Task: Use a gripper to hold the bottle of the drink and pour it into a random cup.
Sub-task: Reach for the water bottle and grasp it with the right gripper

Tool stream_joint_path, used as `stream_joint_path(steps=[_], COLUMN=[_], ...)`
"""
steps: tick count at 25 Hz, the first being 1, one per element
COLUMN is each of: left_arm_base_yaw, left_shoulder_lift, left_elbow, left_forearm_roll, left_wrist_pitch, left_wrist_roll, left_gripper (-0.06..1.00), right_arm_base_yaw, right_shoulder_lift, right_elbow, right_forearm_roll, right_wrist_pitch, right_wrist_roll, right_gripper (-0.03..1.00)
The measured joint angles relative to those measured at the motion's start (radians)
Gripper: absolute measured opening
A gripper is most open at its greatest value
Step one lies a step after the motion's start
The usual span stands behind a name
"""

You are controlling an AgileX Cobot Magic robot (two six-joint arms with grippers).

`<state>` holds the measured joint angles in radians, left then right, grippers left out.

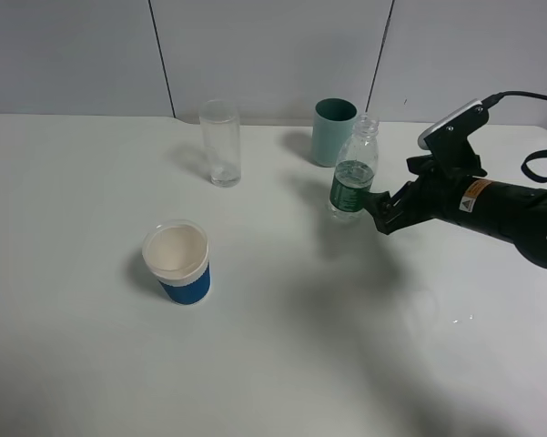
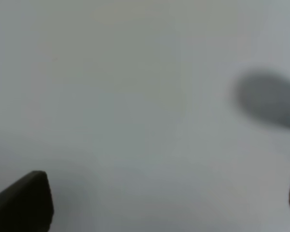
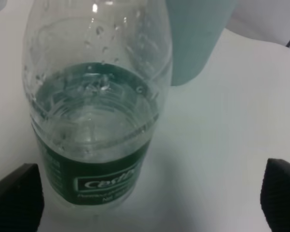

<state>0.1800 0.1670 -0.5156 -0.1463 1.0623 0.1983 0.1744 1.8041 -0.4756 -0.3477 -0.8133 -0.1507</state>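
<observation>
I should keep moving my right gripper in, because the bottle (image 1: 356, 162) stands upright just beyond my open fingers. I should close them once they are on both sides of its dark green label (image 1: 349, 188).
The bottle of the drink (image 1: 353, 173) stands upright and uncapped at the back right of the table, with a dark green label and clear liquid (image 3: 94, 111) inside. My right gripper (image 1: 379, 215) is open right beside it on its right side. In the right wrist view the bottle (image 3: 96, 121) sits between the spread fingertips (image 3: 17, 200), nearer one of them, and neither touches it. The cup (image 1: 177, 259), blue below with a white rim, stands on the table's left half. My left gripper (image 2: 159, 200) is open over bare table and holds nothing.
A tall clear glass (image 1: 220, 143) stands at the back middle. A teal-green cup (image 1: 333, 130) stands just behind the bottle and also shows in the right wrist view (image 3: 198, 38). A white wall closes off the far edge of the white table (image 1: 282, 364).
</observation>
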Motion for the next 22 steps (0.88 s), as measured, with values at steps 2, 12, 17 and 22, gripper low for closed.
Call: stream_joint_path(steps=[2, 12, 17, 22], left_arm_base_yaw=[0.000, 0.000, 0.000, 0.000], left_shoulder_lift=[0.000, 0.000, 0.000, 0.000], left_elbow=[0.000, 0.000, 0.000, 0.000], left_forearm_roll=[0.000, 0.000, 0.000, 0.000], left_wrist_pitch=[0.000, 0.000, 0.000, 0.000], left_wrist_roll=[0.000, 0.000, 0.000, 0.000], left_gripper=[0.99, 0.99, 0.99, 0.99], right_arm_base_yaw=[0.000, 0.000, 0.000, 0.000], right_shoulder_lift=[0.026, 0.126, 0.165, 0.192], right_elbow=[-0.001, -0.124, -0.186, -0.221], right_forearm_roll=[-0.001, -0.057, -0.132, -0.194], right_wrist_pitch=[-0.039, -0.073, -0.043, -0.041], right_wrist_roll=[0.000, 0.050, 0.070, 0.102], right_gripper=[0.89, 0.89, 0.89, 0.88])
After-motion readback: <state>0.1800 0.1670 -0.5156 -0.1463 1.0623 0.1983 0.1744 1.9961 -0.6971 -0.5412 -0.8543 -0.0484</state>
